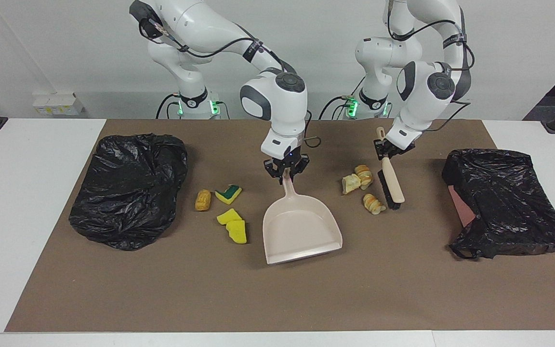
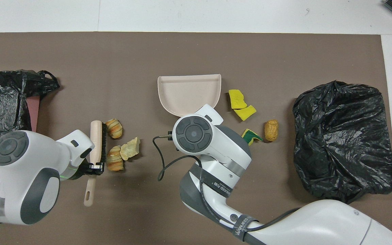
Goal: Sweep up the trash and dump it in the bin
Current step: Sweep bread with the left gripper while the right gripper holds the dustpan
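Note:
Next, my right gripper turns the dustpan's opening toward the bread chunks (image 2: 129, 149) before my left gripper sweeps them in, because the dustpan's opening (image 1: 305, 255) points past the bread chunks.
My right gripper (image 1: 286, 172) is shut on the handle of the beige dustpan (image 1: 301, 226), whose mouth faces away from the robots and is turned a little toward the left arm's end. In the overhead view the pan (image 2: 189, 92) shows, but the wrist hides that gripper. My left gripper (image 1: 386, 148) is shut on the brush (image 1: 393, 185), low over the mat. Three bread chunks (image 1: 354, 180) of trash lie between brush and pan. Yellow sponge wedges (image 1: 233, 226), a green-faced sponge (image 1: 228, 193) and a tan lump (image 1: 203, 199) lie beside the pan toward the right arm's end.
A black bag-lined bin (image 1: 128, 188) sits at the right arm's end of the brown mat (image 1: 277, 299). Another black bag (image 1: 504, 202) lies at the left arm's end with a reddish edge showing under it. White table surrounds the mat.

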Motion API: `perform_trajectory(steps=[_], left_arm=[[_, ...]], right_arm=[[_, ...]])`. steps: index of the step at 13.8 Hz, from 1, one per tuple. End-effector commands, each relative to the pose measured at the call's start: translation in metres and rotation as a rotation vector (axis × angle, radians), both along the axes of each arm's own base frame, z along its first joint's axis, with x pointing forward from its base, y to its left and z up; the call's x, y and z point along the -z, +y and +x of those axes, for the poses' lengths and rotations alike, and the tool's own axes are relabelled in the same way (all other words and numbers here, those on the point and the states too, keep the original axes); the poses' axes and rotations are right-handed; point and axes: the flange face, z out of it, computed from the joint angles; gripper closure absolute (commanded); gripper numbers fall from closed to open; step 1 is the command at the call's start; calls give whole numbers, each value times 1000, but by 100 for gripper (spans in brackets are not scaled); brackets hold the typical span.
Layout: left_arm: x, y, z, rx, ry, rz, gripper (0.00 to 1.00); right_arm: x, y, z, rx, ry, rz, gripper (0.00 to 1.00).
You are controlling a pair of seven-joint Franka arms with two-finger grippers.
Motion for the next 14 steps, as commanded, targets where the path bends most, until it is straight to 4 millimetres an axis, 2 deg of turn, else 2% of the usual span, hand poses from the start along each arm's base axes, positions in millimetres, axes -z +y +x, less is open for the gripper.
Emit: perform_trajectory(steps=[1,4,6,7,9,13,14], left_arm=[[13,12,12,-4,-14,6,100],[24,5,6,11,-23,10,100],[37,-9,-4,37,-23,12,100],[45,-15,-10,51,-17,16,100],[48,-22,-15,65,-10,18,100],[48,-52,-26,48,-1,31,100],[47,-61,-30,66,1,30,100]], right_arm=[[-13,-11,-20,-233,83,-13,100],[-17,-29,-40,-587,259,-138,100],[-21,-26,-55,-693,262,-168,100],[-13,-27,-59,-760,279,-168,100],[-7,-29,-62,-922,342,-56,100],[-1,-27,-65,-974,313,-14,100],[15,-29,-74,-985,330,-23,100]])
